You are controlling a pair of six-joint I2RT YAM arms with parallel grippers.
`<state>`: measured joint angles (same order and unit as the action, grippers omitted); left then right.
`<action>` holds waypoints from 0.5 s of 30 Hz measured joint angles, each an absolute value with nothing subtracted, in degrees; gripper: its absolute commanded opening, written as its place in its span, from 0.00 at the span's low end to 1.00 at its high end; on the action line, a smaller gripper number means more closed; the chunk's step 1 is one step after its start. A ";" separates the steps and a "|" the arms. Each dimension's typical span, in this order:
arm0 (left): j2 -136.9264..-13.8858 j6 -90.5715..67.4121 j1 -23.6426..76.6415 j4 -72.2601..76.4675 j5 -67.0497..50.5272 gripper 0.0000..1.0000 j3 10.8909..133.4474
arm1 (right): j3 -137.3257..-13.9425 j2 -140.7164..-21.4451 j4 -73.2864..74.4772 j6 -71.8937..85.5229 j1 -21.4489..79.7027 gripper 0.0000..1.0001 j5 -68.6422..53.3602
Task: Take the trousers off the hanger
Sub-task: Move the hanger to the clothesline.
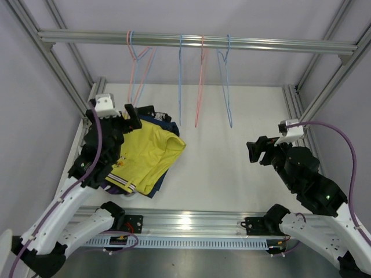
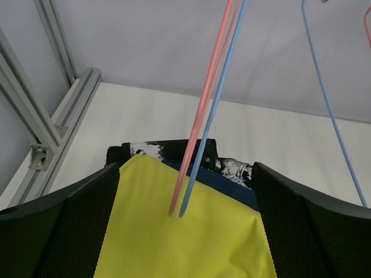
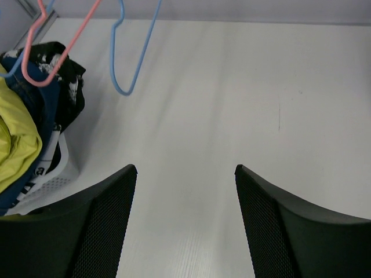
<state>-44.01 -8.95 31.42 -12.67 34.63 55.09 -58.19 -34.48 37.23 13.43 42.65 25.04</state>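
The pink and blue hangers (image 1: 139,75) are hanging over the pile, far away from my right gripper. Next, my left gripper slides them along the rail to the other hangers (image 1: 201,81).
The yellow trousers (image 1: 148,153) lie on top of a pile at the left of the table, with the navy pair (image 1: 168,124) and a black white-speckled pair (image 2: 232,167) under them. All the wire hangers on the rail (image 1: 197,40) hang bare: pink (image 1: 139,69), blue (image 1: 179,81), blue, red (image 1: 200,81) and blue (image 1: 227,87). My left gripper (image 1: 134,116) is open and empty just above the pile's far end; in its wrist view (image 2: 185,168) the yellow cloth (image 2: 191,243) shows between its fingers. My right gripper (image 1: 252,152) is open and empty over bare table (image 3: 185,168).
The pile sits in a white basket (image 3: 55,174) at the table's left edge. A pink and a blue hanger (image 2: 200,133) dangle close in front of the left wrist camera. Aluminium frame posts (image 1: 69,81) stand at both sides.
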 measured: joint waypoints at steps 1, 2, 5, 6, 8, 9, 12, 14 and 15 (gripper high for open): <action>-45.74 -8.97 30.57 -13.06 34.33 0.99 56.23 | -57.21 -33.58 37.54 13.50 42.83 0.74 24.95; -47.51 -8.95 29.87 -13.08 34.00 0.99 57.04 | -56.25 -32.73 37.60 13.52 42.98 0.74 24.67; -50.72 -8.91 27.83 -13.56 32.73 0.99 57.82 | -54.54 -30.76 37.87 13.54 43.44 0.75 24.49; -51.22 -8.93 27.18 -13.85 32.36 0.99 57.87 | -54.30 -30.37 37.85 13.54 43.57 0.75 24.49; -52.27 -8.93 25.34 -14.31 31.09 0.99 57.98 | -54.22 -30.13 37.80 13.54 43.77 0.75 24.47; -52.82 -8.95 24.62 -14.39 30.70 1.00 58.00 | -54.19 -30.15 37.67 13.52 43.83 0.75 24.45; -53.89 -8.97 23.20 -14.79 29.06 0.99 58.15 | -53.84 -30.15 37.41 13.52 43.90 0.76 24.29; -54.00 -8.95 22.90 -14.85 27.62 0.97 58.15 | -53.41 -30.13 37.41 13.54 43.94 0.76 24.08; -53.98 -8.95 22.90 -14.76 27.00 0.93 58.15 | -53.23 -30.13 37.43 13.54 43.94 0.76 23.99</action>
